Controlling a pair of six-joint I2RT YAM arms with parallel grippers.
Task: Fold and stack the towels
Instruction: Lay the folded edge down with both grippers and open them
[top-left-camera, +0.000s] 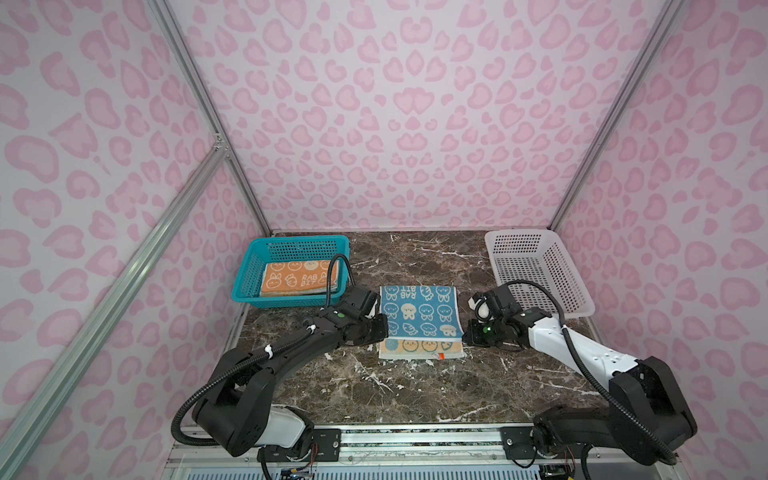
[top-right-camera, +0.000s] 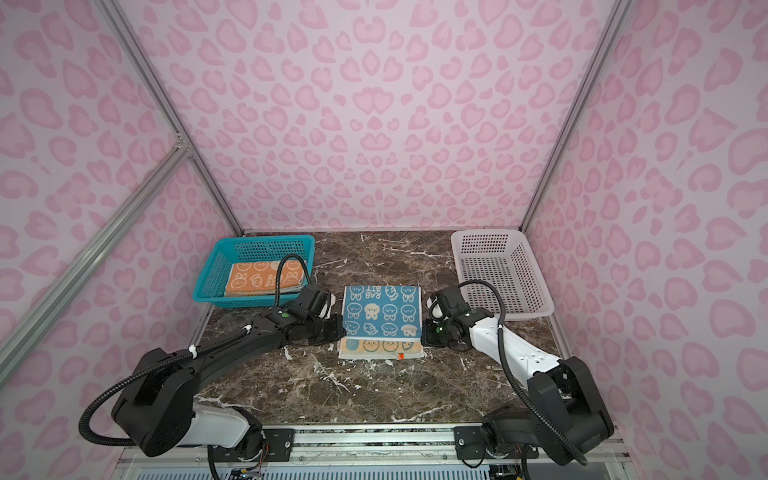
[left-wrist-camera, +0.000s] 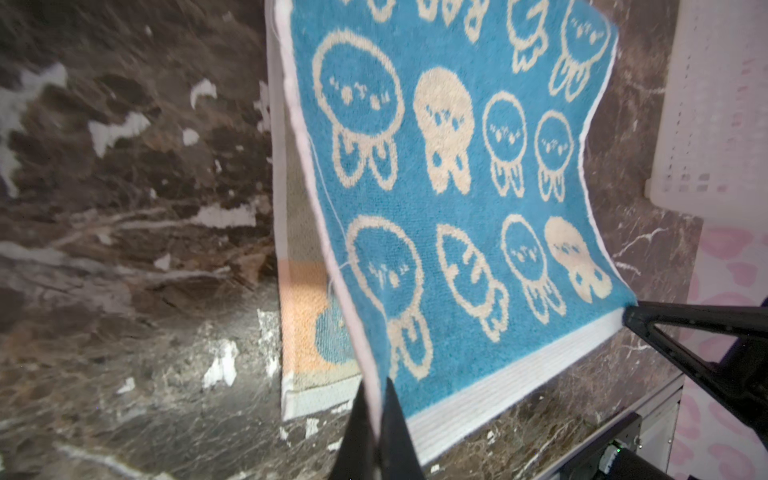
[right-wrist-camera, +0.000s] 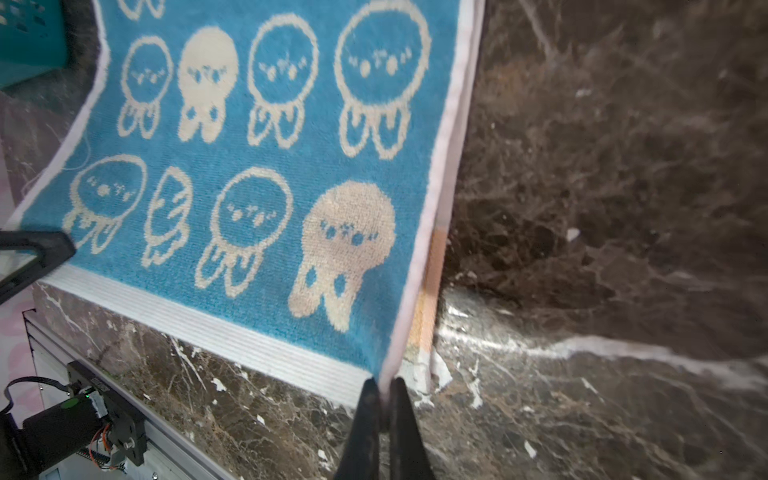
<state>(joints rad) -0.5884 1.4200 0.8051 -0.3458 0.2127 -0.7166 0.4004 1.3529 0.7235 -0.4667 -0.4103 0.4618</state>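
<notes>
The blue towel's lifted edge (top-left-camera: 424, 338) falls short of the near edge (top-left-camera: 412, 357) of its own cream lower half, so my left gripper and my right gripper should pull it closer and put it down.
The blue towel (top-left-camera: 419, 309) (top-right-camera: 382, 311) with white rabbit drawings hangs spread between my two grippers, its near edge lifted off the table. My left gripper (top-left-camera: 384, 334) (left-wrist-camera: 378, 390) is shut on its near left corner. At the near right corner my right gripper (top-left-camera: 465, 332) (right-wrist-camera: 384, 384) is shut as well. The blue towel (left-wrist-camera: 457, 187) (right-wrist-camera: 257, 166) fills both wrist views. Under the lifted half lies the blue towel's own cream lower half, with only its near strip showing. An orange towel (top-left-camera: 299, 278) (top-right-camera: 262, 279) lies folded in the teal basket (top-left-camera: 299, 240).
A teal basket (top-right-camera: 266, 239) stands at the back left and a white perforated basket (top-left-camera: 519, 233) (top-right-camera: 486, 232) at the back right, both on the dark marble table (top-left-camera: 415, 390). Pink patterned walls close in three sides. A metal rail (top-left-camera: 415, 436) runs along the front edge.
</notes>
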